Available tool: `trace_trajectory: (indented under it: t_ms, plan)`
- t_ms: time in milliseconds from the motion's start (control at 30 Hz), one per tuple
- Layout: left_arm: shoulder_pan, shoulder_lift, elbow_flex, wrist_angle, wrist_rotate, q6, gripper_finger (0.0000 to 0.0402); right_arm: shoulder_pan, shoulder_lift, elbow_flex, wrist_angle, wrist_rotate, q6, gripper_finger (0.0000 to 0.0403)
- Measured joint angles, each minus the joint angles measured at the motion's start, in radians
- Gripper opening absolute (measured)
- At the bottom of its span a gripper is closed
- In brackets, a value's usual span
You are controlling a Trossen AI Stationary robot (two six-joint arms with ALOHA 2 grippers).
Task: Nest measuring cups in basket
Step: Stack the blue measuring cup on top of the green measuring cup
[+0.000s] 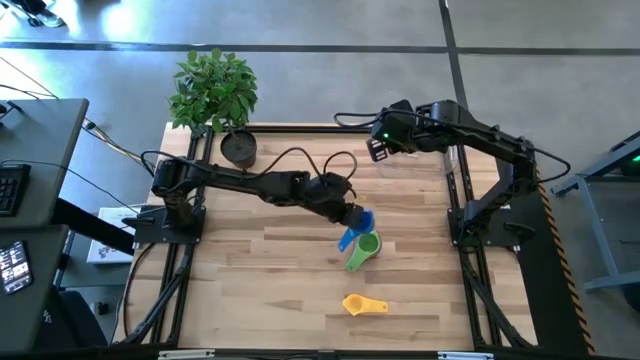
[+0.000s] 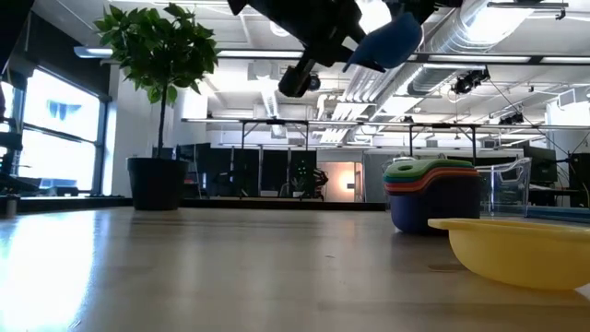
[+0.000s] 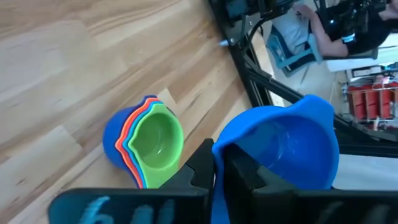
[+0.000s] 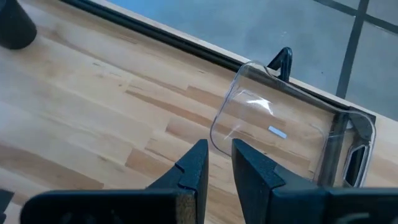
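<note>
My left gripper has the blue cup (image 2: 389,42) hanging at a steep tilt off to the side of the green cup, so it should bring the blue cup over the green cup's opening (image 1: 368,243) and level it before nesting it.
My left gripper (image 3: 219,169) is shut on a blue measuring cup (image 3: 280,146) and holds it in the air (image 2: 387,41) above mid-table, just on the far side of the stack. A nested stack of cups (image 1: 362,250) stands on its base on the table. Green is innermost, then teal, orange and red rims, and a blue-purple cup is outermost (image 3: 146,143). A yellow cup (image 1: 363,305) lies alone nearer the near edge. My right gripper (image 4: 217,155) hovers near the far right, open by a narrow gap, over the clear basket (image 4: 292,134). My left gripper pinches the blue cup by its wall at the rim (image 3: 216,152). One finger (image 3: 200,167) is on the outside and the other is on the inner side. The cup is lifted clear of the table and tilted, with its mouth turned sideways toward the wrist camera.
A black plant pot (image 1: 238,148) with a leafy plant stands at the far left of the table. The basket (image 2: 507,184) stands at the far right, beyond the stack. Bare wood lies to the left of the stack and along the near edge. A person sits beyond the table's right side.
</note>
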Motion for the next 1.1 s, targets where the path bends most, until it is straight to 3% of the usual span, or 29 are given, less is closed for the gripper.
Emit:
trace_trajectory:
  t_ms: [267, 467, 667, 1100]
  plan:
    - [0.040, 0.001, 0.083, -0.097, 0.033, 0.044, 0.0008, -0.031, 0.000, 0.000, 0.000, -0.001, -0.001, 0.0064]
    - [0.046, 0.000, 0.193, -0.259, -0.058, 0.144, 0.0008, -0.045, 0.000, 0.000, 0.000, -0.001, -0.012, 0.0064]
    - [0.035, 0.019, 0.198, -0.250, -0.100, 0.129, 0.0008, -0.045, 0.001, 0.000, 0.000, -0.001, -0.012, 0.0064]
    - [-0.024, 0.154, 0.195, -0.208, -0.082, 0.052, 0.0008, -0.045, 0.002, 0.000, 0.000, -0.006, -0.005, 0.0064]
